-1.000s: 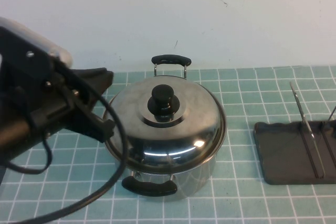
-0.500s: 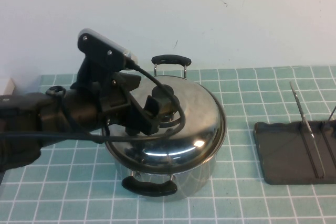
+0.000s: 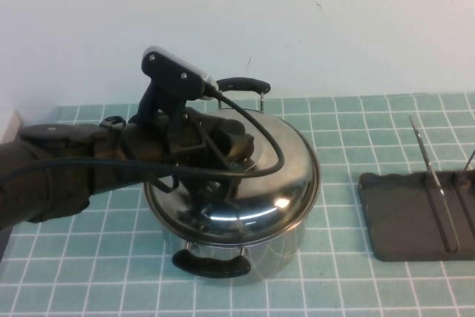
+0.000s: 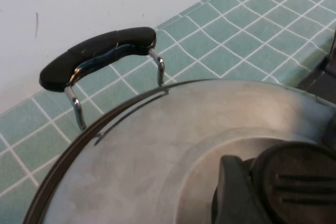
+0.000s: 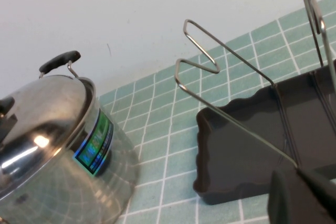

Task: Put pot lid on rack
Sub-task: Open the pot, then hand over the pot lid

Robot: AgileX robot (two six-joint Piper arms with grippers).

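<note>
The pot lid's rim (image 3: 280,165) sits clear of the black handles. I expect the pot lid to come away and leave the pot behind when I lift.
The shiny steel pot lid (image 3: 274,183) lies on the pot (image 3: 286,246) at the table's middle. My left gripper (image 3: 226,146) is down on the lid, closed on the black knob (image 4: 294,182), with the jaws on either side of it. The lid's dome (image 4: 157,145) fills the lower part of the left wrist view. The dark grey rack (image 3: 408,213) with wire dividers (image 3: 430,176) lies at the right. My right gripper (image 5: 299,187) is out of the high view and hovers close over the rack's tray (image 5: 236,150); the lid (image 5: 42,114) shows there too.
The pot has a black handle at the front (image 3: 211,263) and one at the back (image 3: 241,83), near the white wall. The left arm's cable (image 3: 252,168) loops over the lid. Green tiled table (image 3: 349,287) lies between pot and rack.
My left arm has swung in from the left and come down over the lid, so its jaws now sit round the knob. The lid, pot and rack have not moved.
</note>
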